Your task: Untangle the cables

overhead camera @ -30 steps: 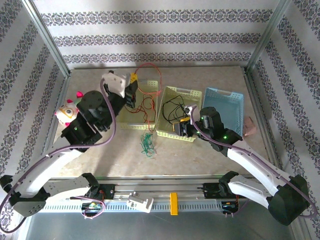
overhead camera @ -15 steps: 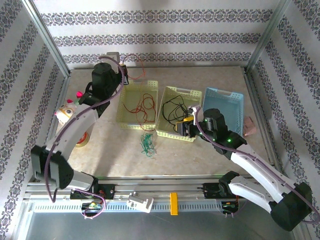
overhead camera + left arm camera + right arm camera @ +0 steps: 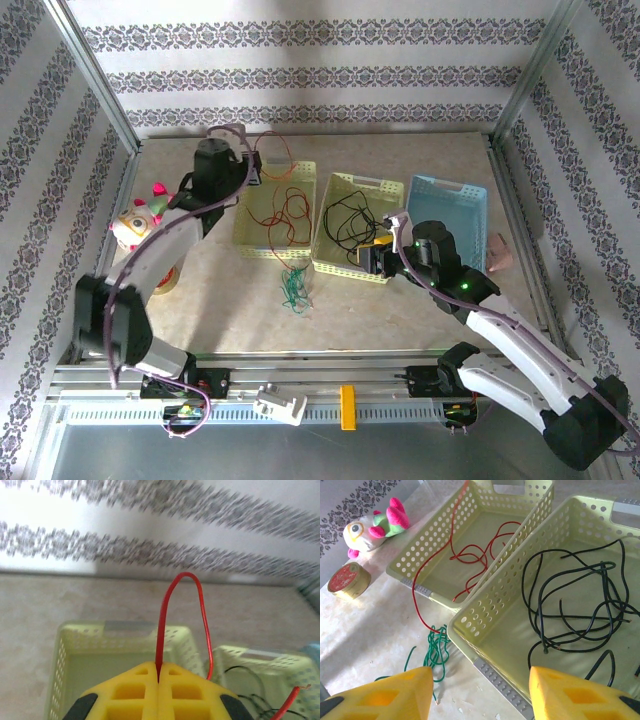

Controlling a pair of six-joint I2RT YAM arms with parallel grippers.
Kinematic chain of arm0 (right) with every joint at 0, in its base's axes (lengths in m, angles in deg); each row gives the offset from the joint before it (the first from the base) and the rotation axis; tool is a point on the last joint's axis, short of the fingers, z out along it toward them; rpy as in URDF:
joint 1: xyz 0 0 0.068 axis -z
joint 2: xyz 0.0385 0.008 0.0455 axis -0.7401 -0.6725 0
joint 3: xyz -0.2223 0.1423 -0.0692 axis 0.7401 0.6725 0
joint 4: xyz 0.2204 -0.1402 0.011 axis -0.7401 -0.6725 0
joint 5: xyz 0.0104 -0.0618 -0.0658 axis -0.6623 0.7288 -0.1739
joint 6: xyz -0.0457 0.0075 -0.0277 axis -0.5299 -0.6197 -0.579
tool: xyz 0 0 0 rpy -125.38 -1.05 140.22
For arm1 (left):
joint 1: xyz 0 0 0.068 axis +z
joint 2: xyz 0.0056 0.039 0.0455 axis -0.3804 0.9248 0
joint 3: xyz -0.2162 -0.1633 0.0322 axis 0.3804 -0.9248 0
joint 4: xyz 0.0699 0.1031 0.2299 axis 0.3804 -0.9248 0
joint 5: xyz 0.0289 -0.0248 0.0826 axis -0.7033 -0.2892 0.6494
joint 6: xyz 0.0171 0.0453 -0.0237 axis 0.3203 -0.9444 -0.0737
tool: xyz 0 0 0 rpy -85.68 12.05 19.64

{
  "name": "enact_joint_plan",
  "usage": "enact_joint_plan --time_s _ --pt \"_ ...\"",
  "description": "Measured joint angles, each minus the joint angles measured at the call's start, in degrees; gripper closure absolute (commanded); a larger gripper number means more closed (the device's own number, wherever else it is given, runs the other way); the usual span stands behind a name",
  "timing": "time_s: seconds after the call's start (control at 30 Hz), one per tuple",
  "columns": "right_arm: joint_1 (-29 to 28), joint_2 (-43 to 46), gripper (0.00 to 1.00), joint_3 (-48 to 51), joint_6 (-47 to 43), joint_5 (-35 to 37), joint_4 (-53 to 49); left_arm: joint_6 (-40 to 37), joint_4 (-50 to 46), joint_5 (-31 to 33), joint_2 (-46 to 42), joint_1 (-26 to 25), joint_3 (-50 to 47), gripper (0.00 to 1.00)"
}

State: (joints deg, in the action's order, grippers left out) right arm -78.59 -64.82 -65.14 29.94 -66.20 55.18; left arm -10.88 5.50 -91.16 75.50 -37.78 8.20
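My left gripper should move back and lower the cable onto the basket's bottom [image 3: 262, 206], because the red cable's loop [image 3: 278, 136] extends beyond its yellow basket's far rim.
My left gripper [image 3: 158, 680] is shut on a red cable [image 3: 165, 610], which loops up from the jaws and drops back to the right. In the top view the left gripper [image 3: 254, 166] is at the far left corner of the left yellow basket [image 3: 246, 235], where the rest of the red cable [image 3: 288, 212] lies. One red strand runs over the basket's front wall to the green cables [image 3: 292, 288] on the table. Black cables [image 3: 580, 600] lie in the middle yellow basket [image 3: 485, 645]. My right gripper [image 3: 480, 692] is open above that basket's near corner, holding nothing.
A blue basket [image 3: 452, 195] stands right of the yellow ones. A plush toy [image 3: 135, 220] and a round red-lidded tin [image 3: 347, 580] sit at the table's left. A pink object [image 3: 498, 254] lies at the right edge. Metal frame posts bound the table.
The left arm swung from above the left basket out to its far left corner, coming well down with the red cable. The right gripper moved a little to the right.
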Motion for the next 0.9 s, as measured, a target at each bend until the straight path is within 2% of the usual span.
enact_joint_plan --time_s 0.2,0.4,0.63,0.9 --pt "0.0 0.0 0.46 0.7 0.0 0.9 0.0 -0.7 6.3 -8.4 -20.0 -0.4 -6.6 1.00" --pt "0.0 -1.1 0.46 0.7 0.0 0.9 0.1 0.6 10.1 -12.6 -29.0 -0.4 -7.1 1.00" --pt "0.0 -2.2 0.46 0.7 0.0 1.1 0.1 0.6 11.5 -12.1 -24.4 -0.4 -2.8 1.00" --pt "0.0 -1.2 0.46 0.7 0.0 1.7 0.0 -1.5 11.9 -4.2 -10.9 -0.4 2.2 1.00"
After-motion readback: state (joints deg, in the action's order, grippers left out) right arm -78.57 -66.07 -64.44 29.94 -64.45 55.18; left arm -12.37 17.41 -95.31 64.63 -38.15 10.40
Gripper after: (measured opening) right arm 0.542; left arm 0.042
